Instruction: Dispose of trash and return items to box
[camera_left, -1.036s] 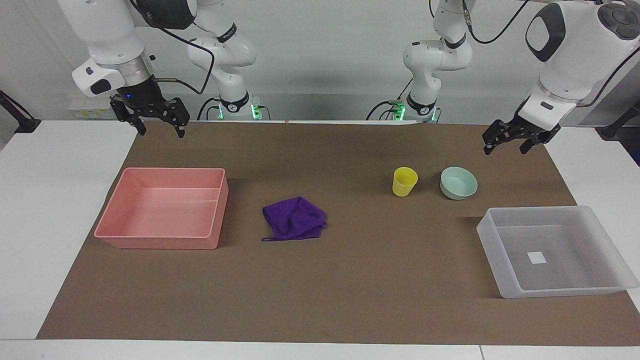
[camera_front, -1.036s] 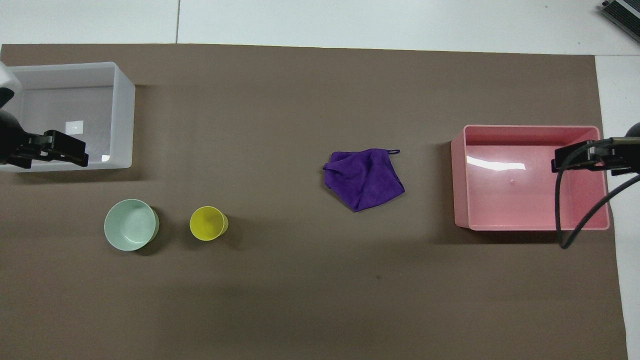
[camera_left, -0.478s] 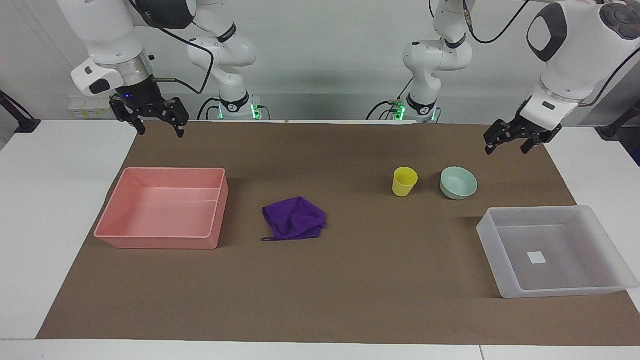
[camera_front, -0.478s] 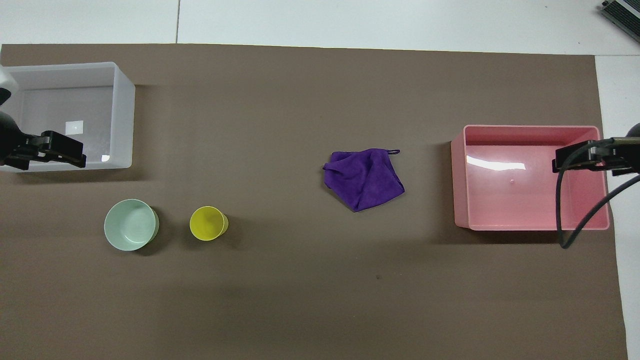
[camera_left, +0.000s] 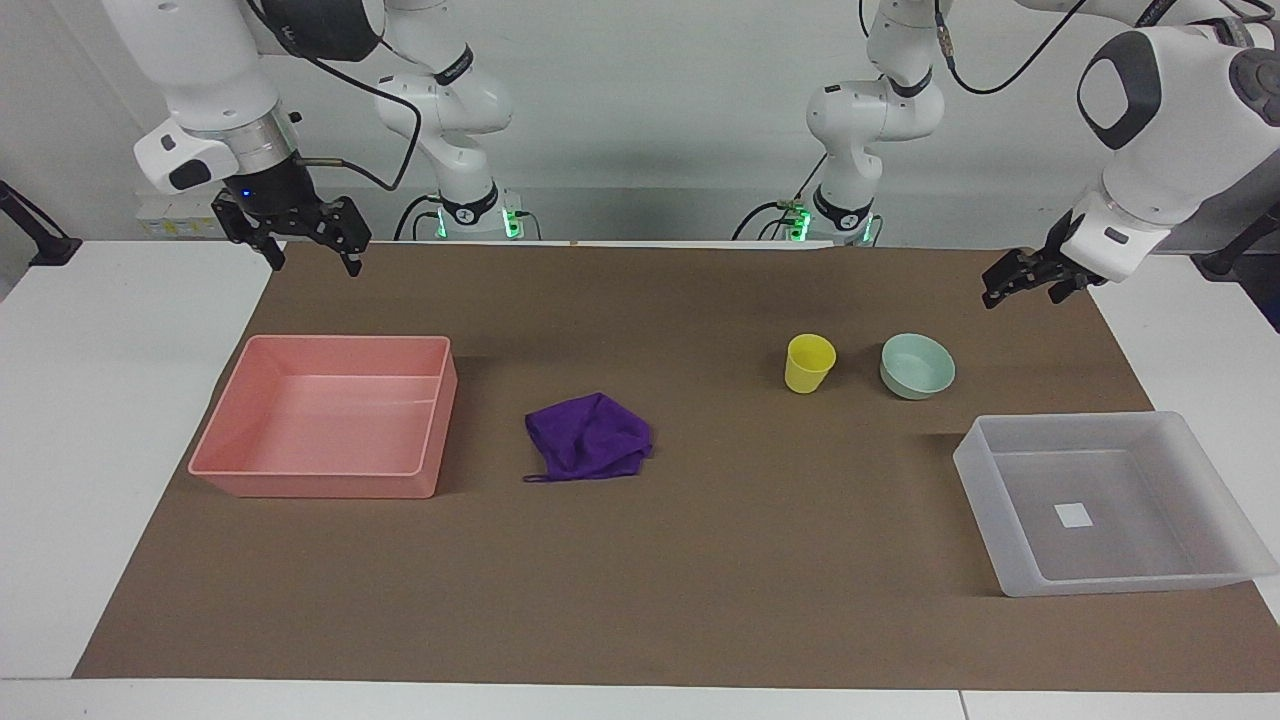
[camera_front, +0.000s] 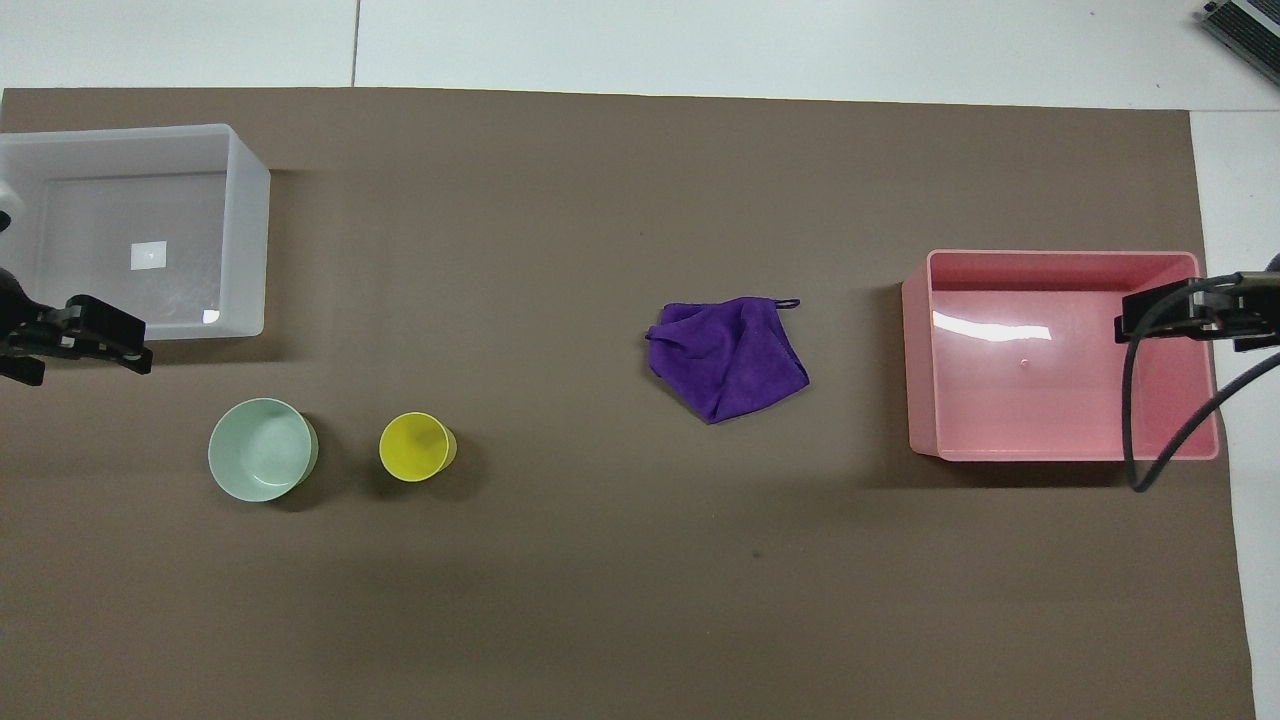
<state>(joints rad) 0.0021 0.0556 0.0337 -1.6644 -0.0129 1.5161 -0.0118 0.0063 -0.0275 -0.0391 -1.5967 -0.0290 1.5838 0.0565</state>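
The purple cloth (camera_front: 734, 372) is drawn into a small crumpled heap by creases (camera_front: 717, 337), so I expect it to stay bunched up when I carry it to the pink tray.
The purple cloth (camera_left: 588, 437) lies crumpled on the brown mat near the middle, also seen from overhead (camera_front: 728, 358). The yellow cup (camera_left: 809, 363) (camera_front: 416, 447) and the mint-green bowl (camera_left: 917, 366) (camera_front: 262, 450) stand upright side by side. They are nearer to the robots than the translucent box (camera_left: 975, 470) (camera_front: 250, 230), which is empty. My left gripper (camera_left: 1022, 290) (camera_front: 95, 345) is open and empty, raised over the mat beside the bowl. My right gripper (camera_left: 314, 265) (camera_front: 1135, 315) is open and empty, raised over the mat's edge by the pink tray.
An empty pink tray (camera_left: 440, 420) (camera_front: 920, 360) sits at the right arm's end of the mat, beside the cloth. The brown mat (camera_left: 700, 580) covers most of the white table. A black cable (camera_front: 1150, 440) hangs from the right arm over the tray.
My left gripper has drifted slightly toward the bowl and still overlaps the box from overhead. My right gripper has shifted slightly outward. The objects have not moved.
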